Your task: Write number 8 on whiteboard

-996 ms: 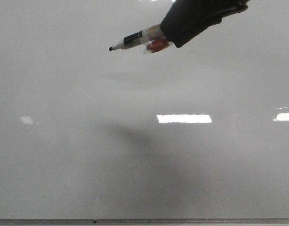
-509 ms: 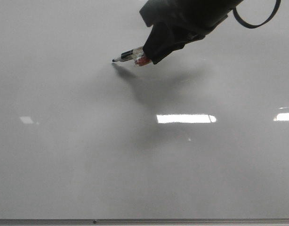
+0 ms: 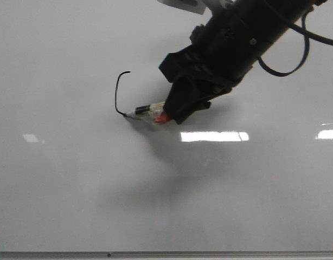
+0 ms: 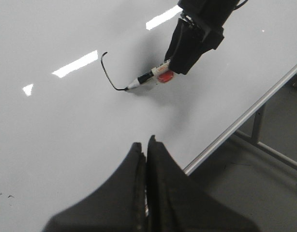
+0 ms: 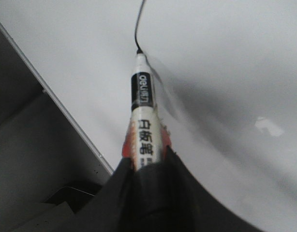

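Note:
The short black line ends at the 8's waist (image 3: 124, 115), so next my right gripper swings the marker down and back through a lower loop (image 3: 133, 157) before closing the top.
The whiteboard (image 3: 63, 189) is a glossy pale grey board filling the front view. My right gripper (image 3: 174, 111) is shut on a black-and-white marker (image 3: 146, 111) with a red cap end. The marker's tip touches the board at the lower end of a short curved black line (image 3: 117, 95), the only part of the number 8 that shows. The line also shows in the left wrist view (image 4: 108, 72) and the right wrist view (image 5: 137, 26), where the marker (image 5: 142, 121) sticks out of the gripper (image 5: 148, 166). My left gripper (image 4: 146, 147) is shut and empty, above the board near its edge.
Bright rectangular light reflections (image 3: 212, 136) lie on the board. The board's thin grey frame edge (image 3: 166, 254) runs along the front. In the left wrist view the frame (image 4: 245, 116) stands on a metal stand over a dark floor (image 4: 264, 188).
My right gripper moved down and toward the board. The marker tip touched the board and drew a curved line downward from its upper right start.

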Controlling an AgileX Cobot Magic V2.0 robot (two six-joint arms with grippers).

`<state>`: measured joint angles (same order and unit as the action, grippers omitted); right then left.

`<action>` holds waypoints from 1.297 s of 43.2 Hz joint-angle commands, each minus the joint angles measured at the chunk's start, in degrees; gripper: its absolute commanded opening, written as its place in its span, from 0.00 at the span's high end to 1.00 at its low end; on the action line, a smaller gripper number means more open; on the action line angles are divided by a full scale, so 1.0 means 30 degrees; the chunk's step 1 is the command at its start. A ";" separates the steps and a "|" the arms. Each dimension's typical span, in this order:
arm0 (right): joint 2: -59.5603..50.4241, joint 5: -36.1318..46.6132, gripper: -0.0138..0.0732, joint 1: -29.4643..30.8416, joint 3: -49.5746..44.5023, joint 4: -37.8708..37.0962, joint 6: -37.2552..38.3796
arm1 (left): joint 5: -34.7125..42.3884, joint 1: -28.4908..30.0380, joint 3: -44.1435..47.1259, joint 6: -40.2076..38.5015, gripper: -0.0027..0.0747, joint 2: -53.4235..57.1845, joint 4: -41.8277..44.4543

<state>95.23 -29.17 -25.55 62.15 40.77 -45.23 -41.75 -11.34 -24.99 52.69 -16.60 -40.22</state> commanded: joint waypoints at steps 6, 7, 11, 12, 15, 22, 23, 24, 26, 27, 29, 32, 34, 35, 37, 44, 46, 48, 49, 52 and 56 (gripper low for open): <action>-0.1586 0.1444 0.91 0.1074 -0.2265 -0.0162 0.0425 | 0.1136 0.0008 -0.0504 -0.0206 0.99 -0.0134 -0.0893; -0.1520 0.1489 0.91 0.1022 -0.2471 -0.0162 0.0425 | 0.1136 0.0008 -0.0504 -0.0206 0.99 -0.0134 -0.0893; -0.1059 0.1611 0.91 0.0484 -0.2830 -0.0145 0.0425 | 0.1136 0.0008 -0.0504 -0.0206 0.99 -0.0134 -0.0893; -0.0917 0.1677 0.91 0.0315 -0.2830 -0.0145 0.0425 | 0.1136 0.0008 -0.0504 -0.0206 0.99 -0.0134 -0.0893; -0.0325 0.2093 0.91 -0.0409 -0.2577 -0.0049 0.0425 | 0.1136 0.0008 -0.0504 -0.0206 0.99 -0.0134 -0.0893; 0.0876 0.2666 0.91 -0.1808 -0.1059 0.0860 0.0425 | 0.1136 0.0008 -0.0504 -0.0206 0.99 -0.0134 -0.0893; 0.1013 0.2687 0.91 -0.1919 -0.0740 0.1010 0.0425 | 0.1136 0.0008 -0.0504 -0.0206 0.99 -0.0134 -0.0893; 0.1072 0.2687 0.91 -0.1987 -0.0438 0.1113 0.0425 | 0.1136 0.0008 -0.0504 -0.0206 0.99 -0.0134 -0.0893; 0.1134 0.2664 0.91 -0.1988 -0.0072 0.1361 0.0425 | 0.1136 0.0008 -0.0504 -0.0206 0.99 -0.0134 -0.0893; 0.1134 0.2641 0.91 -0.1988 0.0095 0.1395 0.0425 | 0.1136 0.0008 -0.0504 -0.0206 0.99 -0.0134 -0.0893; 0.0983 0.2670 0.91 -0.1960 0.0220 0.1395 0.0463 | 0.1136 0.0008 -0.0504 -0.0206 0.99 -0.0134 -0.0893; 0.0597 0.2672 0.91 -0.1744 0.0220 0.1395 0.0479 | 0.1136 0.0008 -0.0504 -0.0206 0.99 -0.0134 -0.0893; 0.0189 0.2569 0.91 -0.1442 0.0203 0.1374 0.0479 | 0.1136 0.0008 -0.0504 -0.0206 0.99 -0.0134 -0.0893; 0.0020 0.2508 0.91 -0.1287 0.0172 0.1374 0.0479 | 0.1136 0.0008 -0.0504 -0.0206 0.99 -0.0134 -0.0893; -0.0433 0.2466 0.91 -0.0871 0.0055 0.1358 0.0479 | 0.1136 0.0008 -0.0504 -0.0206 0.99 -0.0134 -0.0893; -0.1908 0.1867 0.91 0.1109 -0.0261 0.1256 0.0479 | 0.1136 0.0008 -0.0504 -0.0206 0.99 -0.0134 -0.0893; -0.2188 0.1937 0.91 0.1469 -0.0232 0.1256 0.0479 | 0.1136 0.0008 -0.0504 -0.0206 0.99 -0.0134 -0.0893; -0.2443 0.2083 0.91 0.1715 -0.0116 0.1256 0.0479 | 0.1136 0.0008 -0.0504 -0.0206 0.99 -0.0134 -0.0893; -0.2526 0.2114 0.91 0.1786 -0.0002 0.1256 0.0479 | 0.1136 0.0008 -0.0504 -0.0206 0.99 -0.0134 -0.0893; -0.2494 0.2091 0.91 0.1780 0.0471 0.1256 0.0479 | 0.1149 0.0008 -0.0504 -0.0206 0.99 -0.0134 -0.0893; -0.1980 0.1907 0.91 0.1359 0.1286 0.1256 0.0479 | 0.1181 0.0008 -0.0504 -0.0206 0.99 -0.0134 -0.0893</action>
<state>90.27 -29.00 -21.31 62.50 43.57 -44.29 -41.75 -11.34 -24.99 52.59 -16.60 -40.22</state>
